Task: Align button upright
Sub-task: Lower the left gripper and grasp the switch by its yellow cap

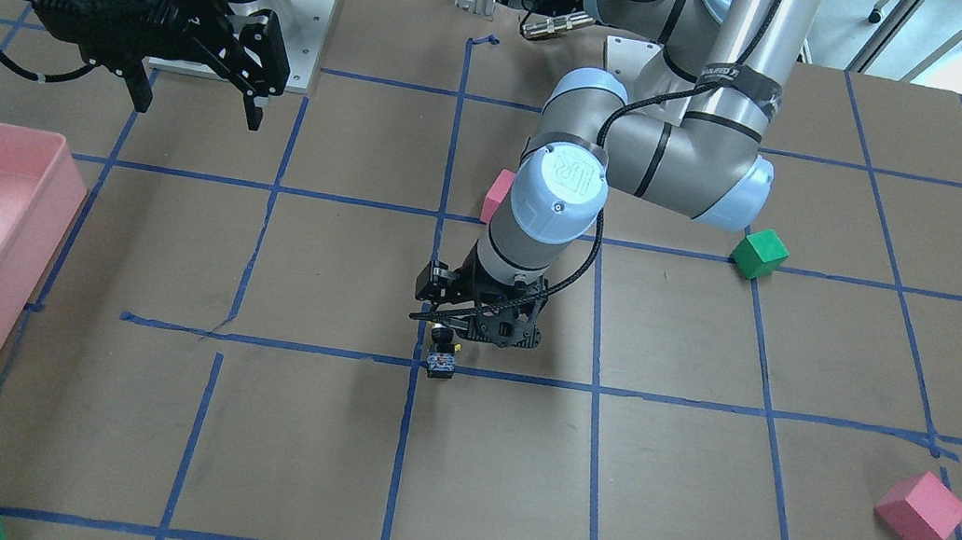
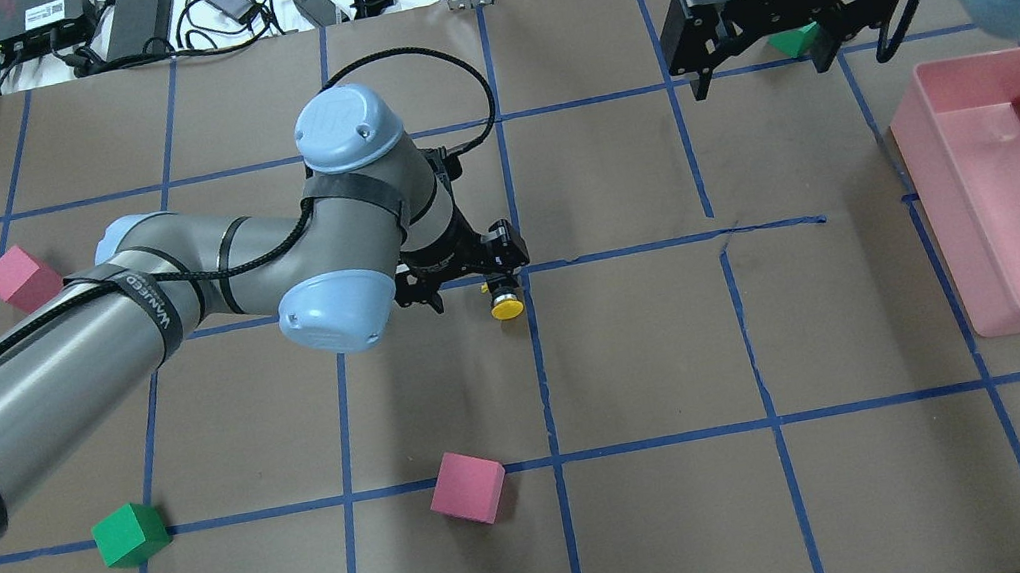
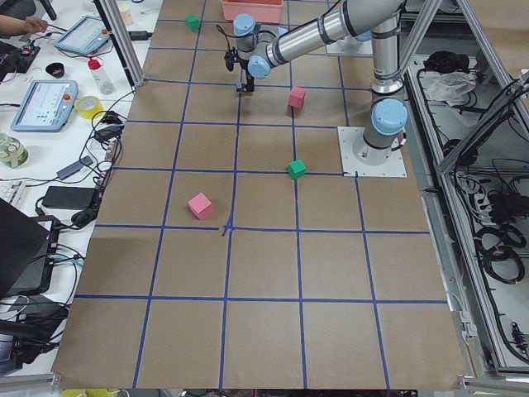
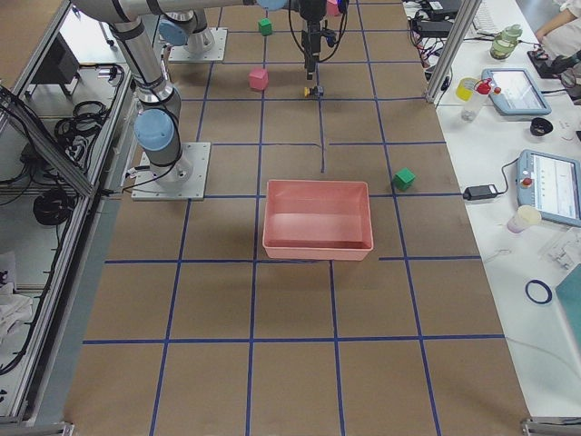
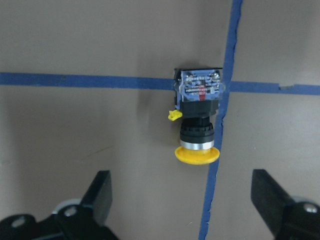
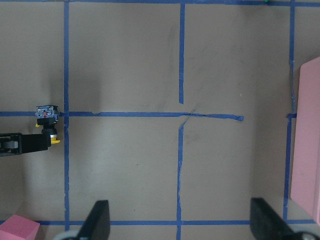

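Note:
I expect the button (image 1: 442,350) to stand on its own with its yellow cap up when I turn it upright, because the blue base is boxy with a square-cut end (image 1: 441,370).
The button (image 5: 198,120) lies on its side on the brown table at a blue tape crossing. Its blue base points away from the robot and its yellow cap (image 2: 505,307) points toward it. My left gripper (image 5: 181,181) hovers over it, open, with the fingers (image 5: 100,192) wide apart on either side of the cap end and not touching it. The button also shows in the front view (image 1: 440,361), just below the left gripper (image 1: 472,333). My right gripper (image 2: 762,75) is open and empty, high over the far right of the table; its wrist view shows the button (image 6: 46,120) at the left edge.
A pink bin (image 2: 981,257) stands at the right. A pink cube (image 2: 467,487) lies near the button on the robot's side. Another pink cube (image 2: 19,279) and a green cube (image 2: 130,533) lie to the left. A green cube (image 2: 797,39) sits behind the right gripper.

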Robot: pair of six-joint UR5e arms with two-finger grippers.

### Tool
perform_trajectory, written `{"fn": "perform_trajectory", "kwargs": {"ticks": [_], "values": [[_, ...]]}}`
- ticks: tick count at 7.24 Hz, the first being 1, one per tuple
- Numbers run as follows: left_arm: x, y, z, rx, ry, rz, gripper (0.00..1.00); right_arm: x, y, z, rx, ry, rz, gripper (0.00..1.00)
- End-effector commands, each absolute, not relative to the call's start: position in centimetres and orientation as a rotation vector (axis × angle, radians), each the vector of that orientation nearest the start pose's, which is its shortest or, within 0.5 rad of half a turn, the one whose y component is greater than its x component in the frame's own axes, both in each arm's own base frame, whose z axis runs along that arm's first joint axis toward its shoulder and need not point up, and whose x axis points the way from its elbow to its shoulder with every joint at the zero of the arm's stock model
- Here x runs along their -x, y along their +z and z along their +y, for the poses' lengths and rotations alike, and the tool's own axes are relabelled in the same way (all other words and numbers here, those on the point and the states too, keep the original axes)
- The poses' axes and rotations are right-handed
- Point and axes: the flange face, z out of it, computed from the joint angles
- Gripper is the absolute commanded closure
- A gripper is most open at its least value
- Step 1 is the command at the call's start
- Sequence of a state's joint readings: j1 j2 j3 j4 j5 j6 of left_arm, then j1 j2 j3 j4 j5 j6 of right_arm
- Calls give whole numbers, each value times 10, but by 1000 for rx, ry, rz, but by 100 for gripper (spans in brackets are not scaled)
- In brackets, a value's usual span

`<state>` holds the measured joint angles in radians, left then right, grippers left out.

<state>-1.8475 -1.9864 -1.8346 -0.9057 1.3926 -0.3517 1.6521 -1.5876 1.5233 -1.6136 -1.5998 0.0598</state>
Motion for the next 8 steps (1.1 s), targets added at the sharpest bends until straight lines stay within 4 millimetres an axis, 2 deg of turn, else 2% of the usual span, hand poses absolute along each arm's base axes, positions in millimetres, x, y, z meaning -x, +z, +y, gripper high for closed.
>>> {"fn": "perform_trajectory", "kwargs": {"ticks": [1, 3, 4, 5, 7, 8], "values": [[322, 181, -508, 126, 119, 3303, 2, -170, 523, -483, 31, -173, 3160, 0], [325, 165, -509, 118, 141, 3290, 3, -173, 526, -481, 41, -182, 3158, 0], [326, 166, -513, 112, 76, 3307, 3, -172, 526, -481, 39, -182, 3157, 0], [326, 167, -514, 111, 61, 3310, 10, -174, 525, -480, 43, -180, 3155, 0], [327, 165, -513, 113, 85, 3311, 81, -174, 525, -480, 43, -180, 3157, 0], [327, 165, -510, 120, 114, 3302, 100, -173, 525, -481, 41, -177, 3156, 0]]}}
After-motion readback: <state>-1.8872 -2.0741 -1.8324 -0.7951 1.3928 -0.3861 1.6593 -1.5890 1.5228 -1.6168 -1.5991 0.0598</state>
